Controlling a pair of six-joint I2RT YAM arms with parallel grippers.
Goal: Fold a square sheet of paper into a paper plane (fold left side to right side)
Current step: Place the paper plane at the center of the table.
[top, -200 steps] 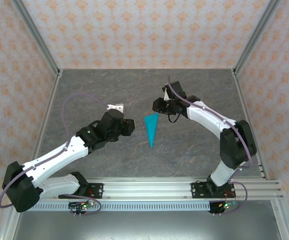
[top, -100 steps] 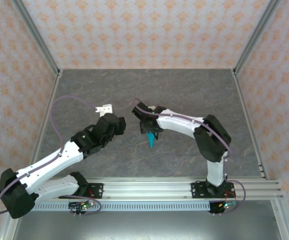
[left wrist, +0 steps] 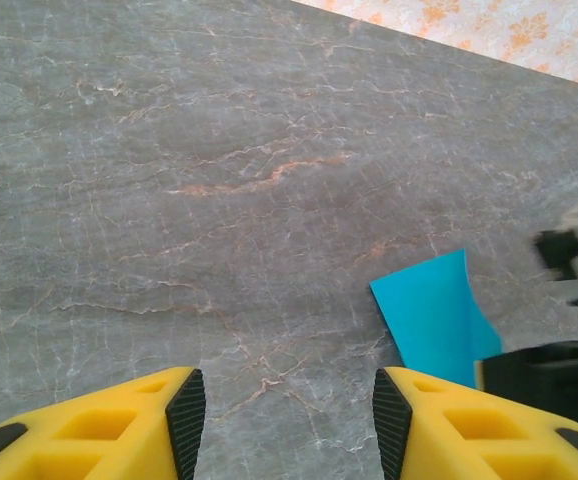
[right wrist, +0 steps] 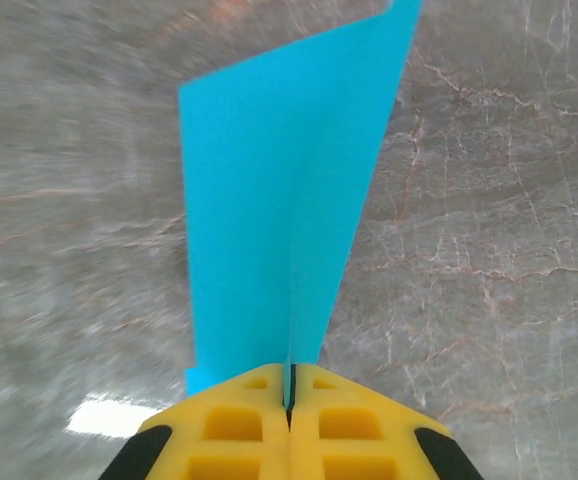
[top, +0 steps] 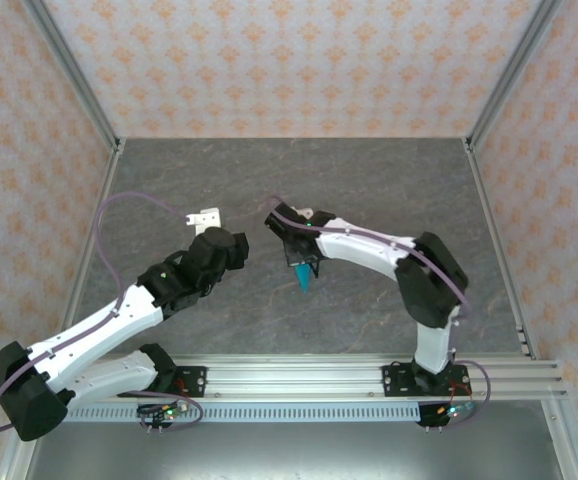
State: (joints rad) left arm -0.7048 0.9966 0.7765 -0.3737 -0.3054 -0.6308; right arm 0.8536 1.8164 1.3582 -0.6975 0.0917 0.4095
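My right gripper is holding the plane lopsided, with one wing spread wide and the narrow wing (right wrist: 347,190) folded up. Next, I open the gripper and pinch the centre crease (right wrist: 292,290) squarely.
The square sheet of paper is folded into a narrow, pointed cyan paper plane (top: 303,281) at the middle of the grey table (top: 389,180). My right gripper (top: 304,262) reaches in from the right and covers its wide end. In the right wrist view the yellow fingers (right wrist: 239,420) are shut on the plane's (right wrist: 269,220) upright centre crease, and its flaps spread away from the jaws. My left gripper (top: 239,246) hovers just left of the plane, apart from it. It (left wrist: 287,420) stands open over bare table, with a corner of the paper (left wrist: 431,315) to its right.
Aluminium frame posts (top: 84,90) and patterned walls (top: 289,60) enclose the table on three sides. A metal rail (top: 299,372) carrying both arm bases runs along the near edge. Purple cables (top: 129,205) loop off the arms.
My right arm swung left from the back right onto the plane's wide end, and its jaws closed on the crease. My left arm drew back slightly to the left, its jaws widening.
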